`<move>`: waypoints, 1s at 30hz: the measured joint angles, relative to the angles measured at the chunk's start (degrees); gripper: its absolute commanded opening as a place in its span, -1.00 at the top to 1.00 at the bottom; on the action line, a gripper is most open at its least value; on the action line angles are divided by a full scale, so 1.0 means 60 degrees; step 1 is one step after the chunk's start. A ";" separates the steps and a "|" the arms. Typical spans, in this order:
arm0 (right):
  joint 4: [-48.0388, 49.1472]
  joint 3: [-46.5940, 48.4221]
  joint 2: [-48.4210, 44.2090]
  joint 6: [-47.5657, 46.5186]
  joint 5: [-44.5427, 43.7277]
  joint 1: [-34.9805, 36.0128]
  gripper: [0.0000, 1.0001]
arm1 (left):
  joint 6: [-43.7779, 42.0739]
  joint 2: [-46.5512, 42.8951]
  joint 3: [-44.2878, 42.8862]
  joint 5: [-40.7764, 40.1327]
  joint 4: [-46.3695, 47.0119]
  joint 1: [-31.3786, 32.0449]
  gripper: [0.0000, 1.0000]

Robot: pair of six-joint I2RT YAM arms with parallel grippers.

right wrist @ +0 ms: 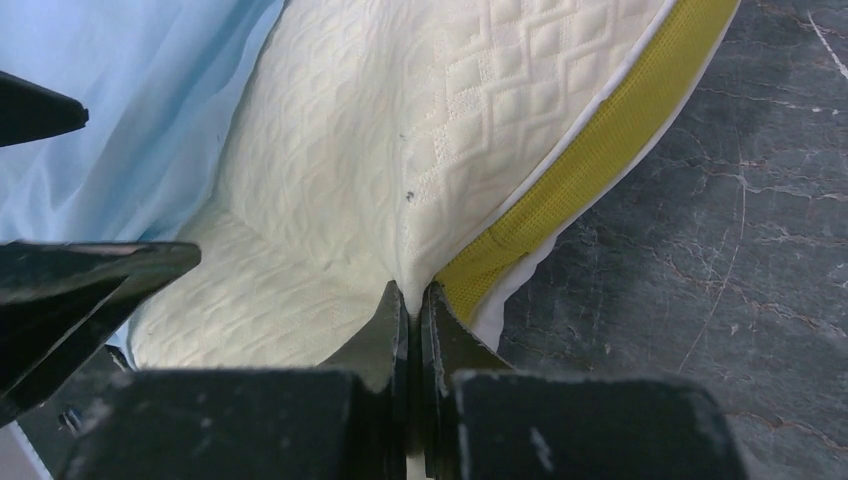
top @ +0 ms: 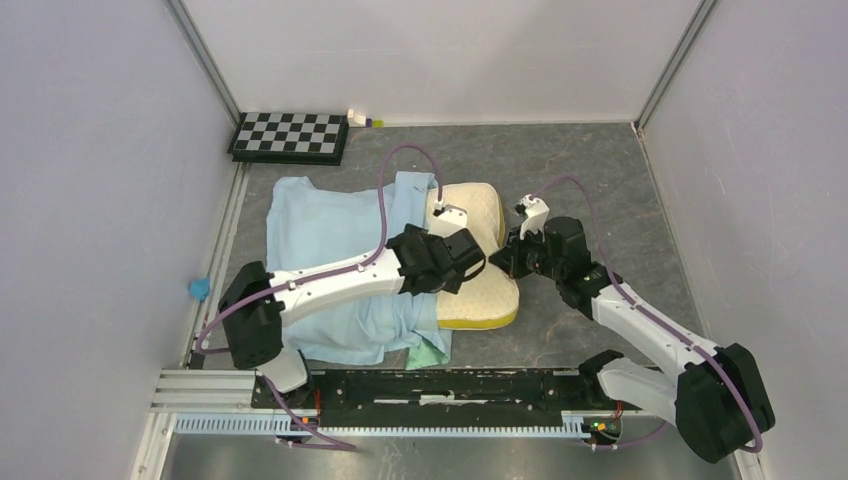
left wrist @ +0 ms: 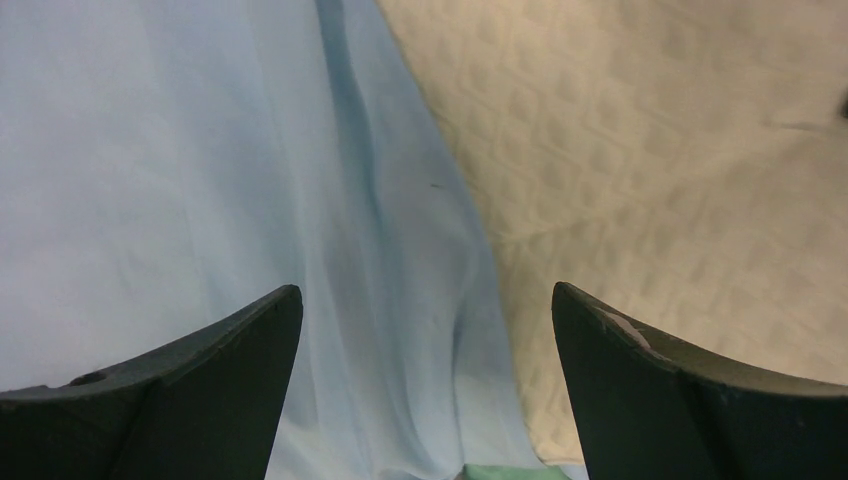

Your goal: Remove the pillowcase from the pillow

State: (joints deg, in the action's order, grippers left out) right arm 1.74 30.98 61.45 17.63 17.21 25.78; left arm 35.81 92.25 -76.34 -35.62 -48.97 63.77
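Observation:
Next, I will grip the pillowcase (top: pixel 368 322) together with the pillow inside it and pull left with my left gripper, as that gripper's fingers straddle the pillowcase's edge (left wrist: pixel 488 265) and the cream pillow.
The light-blue pillowcase (top: pixel 330 260) lies wrinkled at the left and covers the left part of the cream pillow (top: pixel 478 215), whose right part and mustard side band (top: pixel 480 320) stick out. My left gripper (top: pixel 470 262) is open over the pillowcase's edge; in the left wrist view its fingers straddle the blue pillowcase (left wrist: pixel 250 180) and the bare pillow (left wrist: pixel 650 150), with a pale green flap (left wrist: pixel 505 472) below. My right gripper (right wrist: pixel 412 300) is shut, pinching the cream pillow cover (right wrist: pixel 400 150) next to the yellow band (right wrist: pixel 600 140).
A checkerboard (top: pixel 290 137) lies at the back left with a small white-and-yellow object (top: pixel 362 119) beside it. A blue object (top: pixel 199 289) sits by the left wall. A black rail (top: pixel 440 388) runs along the near edge. The table (top: pixel 600 180) is dark grey.

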 measured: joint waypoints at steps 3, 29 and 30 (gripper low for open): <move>-0.0168 0.0000 -0.0168 -0.0004 -0.0175 0.0000 1.00 | 0.0193 0.0095 0.0546 -0.0022 0.0171 -0.0379 -1.00; -0.2204 0.0171 -0.1814 0.1224 -0.2896 -0.2521 0.92 | 0.2288 -0.4717 0.5453 0.3140 0.3231 -0.6240 -0.79; -0.2178 0.0171 -0.1810 0.1166 -0.2790 -0.2550 0.78 | 0.2106 -0.4728 0.5453 0.3304 0.3289 -0.6255 -0.82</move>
State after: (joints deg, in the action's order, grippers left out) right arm -11.33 32.01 50.59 24.62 0.47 10.48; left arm 48.45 63.88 -43.62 -15.79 -29.23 26.24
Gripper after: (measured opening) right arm 0.025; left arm 0.869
